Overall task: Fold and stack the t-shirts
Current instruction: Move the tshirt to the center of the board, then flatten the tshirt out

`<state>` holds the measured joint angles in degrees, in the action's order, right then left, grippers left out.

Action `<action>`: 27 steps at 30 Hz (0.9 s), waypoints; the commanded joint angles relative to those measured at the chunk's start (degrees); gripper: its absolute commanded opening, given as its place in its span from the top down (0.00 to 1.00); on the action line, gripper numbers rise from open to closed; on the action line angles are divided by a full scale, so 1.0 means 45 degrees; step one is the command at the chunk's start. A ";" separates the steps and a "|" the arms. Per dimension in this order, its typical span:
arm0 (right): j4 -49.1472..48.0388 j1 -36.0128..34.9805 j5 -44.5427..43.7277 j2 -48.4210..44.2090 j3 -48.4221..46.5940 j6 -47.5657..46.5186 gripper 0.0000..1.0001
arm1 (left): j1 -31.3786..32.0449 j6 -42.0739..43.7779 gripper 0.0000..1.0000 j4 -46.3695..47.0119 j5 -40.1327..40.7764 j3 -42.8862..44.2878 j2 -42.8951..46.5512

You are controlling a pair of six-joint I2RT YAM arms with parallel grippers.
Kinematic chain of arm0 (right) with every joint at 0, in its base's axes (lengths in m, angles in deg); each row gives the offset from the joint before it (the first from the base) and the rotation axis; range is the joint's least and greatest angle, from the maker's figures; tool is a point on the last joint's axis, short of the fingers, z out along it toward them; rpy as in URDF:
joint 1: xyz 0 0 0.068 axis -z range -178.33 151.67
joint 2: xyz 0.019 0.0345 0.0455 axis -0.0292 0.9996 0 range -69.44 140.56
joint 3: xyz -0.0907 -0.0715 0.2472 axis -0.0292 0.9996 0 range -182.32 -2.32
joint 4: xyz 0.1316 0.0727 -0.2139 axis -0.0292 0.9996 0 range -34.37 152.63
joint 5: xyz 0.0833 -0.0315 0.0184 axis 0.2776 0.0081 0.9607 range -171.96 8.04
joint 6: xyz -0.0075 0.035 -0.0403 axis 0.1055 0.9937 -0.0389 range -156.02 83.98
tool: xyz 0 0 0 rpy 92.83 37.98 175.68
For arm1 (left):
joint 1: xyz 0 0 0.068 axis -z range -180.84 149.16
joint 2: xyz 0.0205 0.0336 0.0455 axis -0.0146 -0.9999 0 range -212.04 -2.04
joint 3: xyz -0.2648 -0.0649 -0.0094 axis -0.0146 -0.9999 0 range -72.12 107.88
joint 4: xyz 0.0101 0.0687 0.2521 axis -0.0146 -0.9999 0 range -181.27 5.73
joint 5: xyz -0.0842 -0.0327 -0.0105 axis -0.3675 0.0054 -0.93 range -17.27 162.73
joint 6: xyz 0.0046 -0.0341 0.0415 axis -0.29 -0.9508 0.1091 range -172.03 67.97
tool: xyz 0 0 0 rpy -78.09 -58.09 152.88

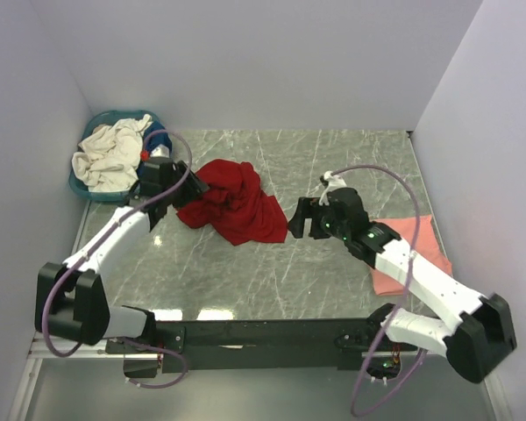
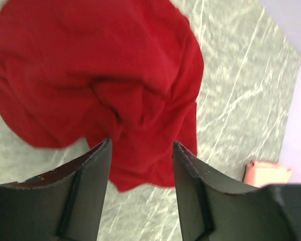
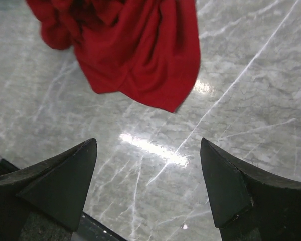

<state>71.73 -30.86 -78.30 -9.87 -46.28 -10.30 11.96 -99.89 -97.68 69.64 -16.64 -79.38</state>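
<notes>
Loose folds (image 1: 226, 186) are bunched up behind the t-shirt's smooth corner. The deep red t-shirt (image 1: 256, 220) will open out into a wide sheet when I lift it and pull it taut between both grippers.
A deep red t-shirt (image 1: 237, 203) lies crumpled on the marble table, left of centre. My left gripper (image 1: 191, 189) is open at the shirt's left edge; in the left wrist view the red t-shirt (image 2: 100, 75) fills the space just beyond the left gripper (image 2: 142, 145), whose jaws stand apart. My right gripper (image 1: 300, 221) is open and empty just right of the shirt's lower corner; in the right wrist view the red t-shirt (image 3: 140, 55) lies ahead of the right gripper (image 3: 148, 145). A folded salmon pink t-shirt (image 1: 412, 250) lies flat at the right, under the right arm. A cream-white t-shirt (image 1: 110, 151) sits bunched in the basket.
A teal plastic basket (image 1: 88, 195) stands at the back left corner, with a small dark blue patch (image 1: 152, 146) beside the white cloth. White walls close in the table on three sides. The pink t-shirt (image 2: 266, 173) also shows in the left wrist view.
</notes>
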 commanded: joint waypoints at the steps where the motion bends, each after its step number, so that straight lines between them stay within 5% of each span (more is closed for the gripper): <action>1: -0.1154 0.0003 -0.0266 0.1539 -0.0483 0.0125 0.11 | 0.0417 -0.0263 0.44 0.0713 0.0551 -0.1366 0.0759; 15: -0.2913 -0.0016 -0.1048 0.8221 -0.3646 0.0985 0.21 | 0.0769 -0.0205 0.47 0.1085 -0.0055 -0.3188 0.2010; 27: -0.2542 -0.0212 -0.0872 1.0727 -0.5269 0.1024 0.36 | 0.1199 -0.0556 0.46 0.1553 0.0648 -0.3912 0.1506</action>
<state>61.28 -31.21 -82.06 38.00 -66.83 -5.97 16.51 -101.42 -93.96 70.97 -33.97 -71.21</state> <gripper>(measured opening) 0.659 0.536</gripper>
